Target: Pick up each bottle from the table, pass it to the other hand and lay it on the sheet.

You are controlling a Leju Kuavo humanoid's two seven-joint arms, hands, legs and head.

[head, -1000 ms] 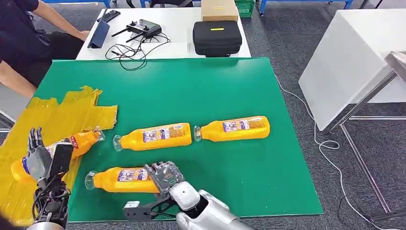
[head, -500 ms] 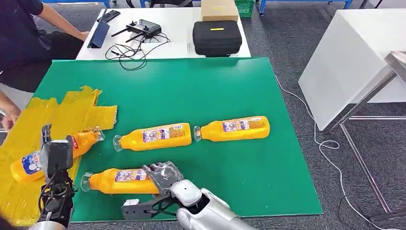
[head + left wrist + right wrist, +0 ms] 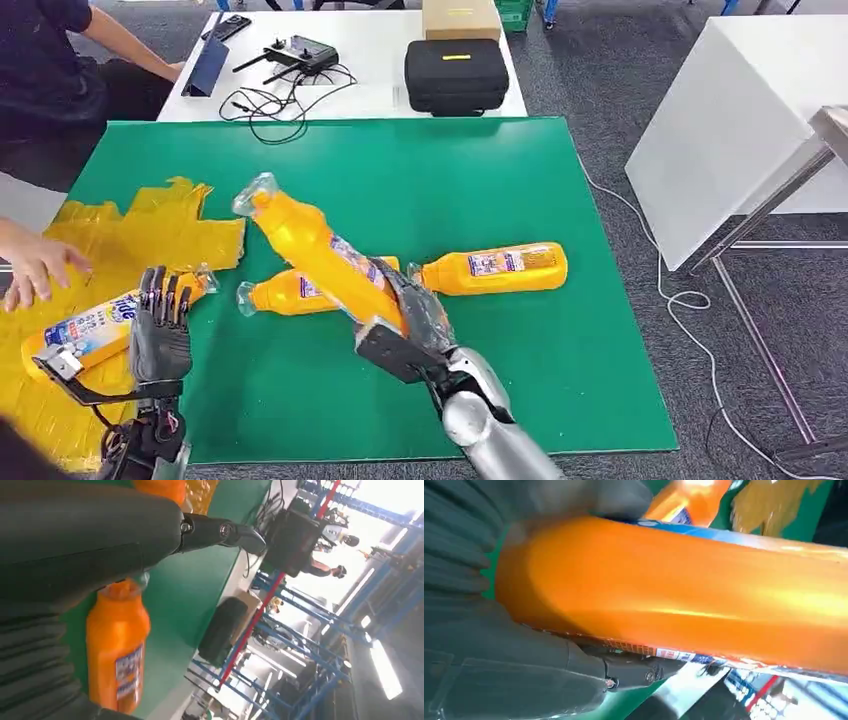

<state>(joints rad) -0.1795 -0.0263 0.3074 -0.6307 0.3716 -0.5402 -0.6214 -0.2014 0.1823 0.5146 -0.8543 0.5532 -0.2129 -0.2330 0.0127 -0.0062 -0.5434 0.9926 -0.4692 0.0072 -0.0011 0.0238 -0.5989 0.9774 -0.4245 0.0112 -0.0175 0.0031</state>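
Note:
The small-print label (image 3: 357,262) points up on the held bottle (image 3: 325,255), so the bottle's big front label should be hidden underneath when the robot's left gripper takes it.
My right hand (image 3: 412,312) grips an orange bottle (image 3: 315,250) (image 3: 674,585) by its lower body and holds it above the green table (image 3: 560,370). The bottle is tilted, with its clear cap toward the far left. My left hand (image 3: 160,330) stands open with fingers up near the table's front left, beside a bottle (image 3: 95,325) lying on the yellow sheet (image 3: 150,225). Two more bottles lie mid-table: one (image 3: 280,293) partly hidden behind the held bottle, the other (image 3: 495,267) to its right. The left wrist view shows an orange bottle (image 3: 117,650) past a dark finger (image 3: 220,530).
A person's hand (image 3: 35,265) rests on the sheet at the left edge. Behind the green table, a white table carries a black case (image 3: 455,75), a cardboard box (image 3: 458,18), a controller (image 3: 298,52) and cables. A white bench (image 3: 730,130) stands to the right.
My right hand has lifted the front bottle off the table and tilted it up toward the left. My left hand has shifted to the right with its fingers close together. A person's hand has come onto the sheet.

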